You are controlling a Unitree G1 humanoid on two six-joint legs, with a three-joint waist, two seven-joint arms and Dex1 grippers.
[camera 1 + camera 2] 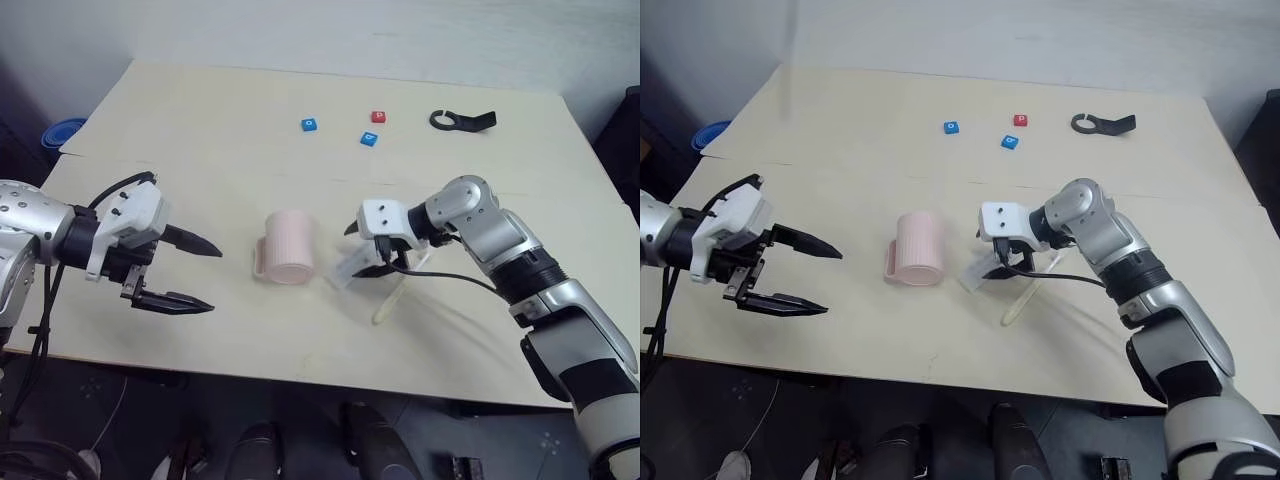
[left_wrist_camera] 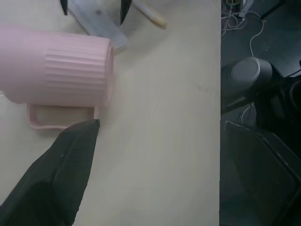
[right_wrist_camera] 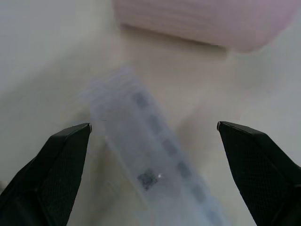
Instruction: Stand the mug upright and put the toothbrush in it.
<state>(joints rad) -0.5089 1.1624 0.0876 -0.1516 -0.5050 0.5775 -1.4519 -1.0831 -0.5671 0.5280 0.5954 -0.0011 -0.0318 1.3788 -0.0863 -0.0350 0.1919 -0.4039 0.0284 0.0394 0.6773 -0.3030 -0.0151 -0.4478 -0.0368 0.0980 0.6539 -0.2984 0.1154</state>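
Observation:
I can see a part of the table (image 1: pixel 369 293) between the clear plastic case (image 1: pixel 350 268) and the cream toothbrush. So only the case will come up when I lift it.
The pale pink mug (image 1: pixel 290 247) lies on its side in the middle of the table, its handle (image 1: pixel 258 262) flat on the left. My left gripper (image 1: pixel 213 278) hovers open just left of the mug, pointing at it with nothing between its fingers; one finger (image 2: pixel 61 174) is close to the handle. The cream toothbrush (image 1: pixel 390 300) lies right of the mug, partly under my right arm. My right gripper (image 1: pixel 362 252) hangs open over a clear plastic case (image 3: pixel 150 155) beside the toothbrush, its fingers (image 3: pixel 56 165) standing wide on either side of the case.
Two blue tiles (image 1: pixel 309 124) (image 1: pixel 369 139), a red tile (image 1: pixel 378 116) and a black clip (image 1: pixel 462 121) lie at the back of the table. A blue bowl (image 1: pixel 62 131) sits beyond the table's left edge. The table's front edge (image 1: pixel 300 372) is near.

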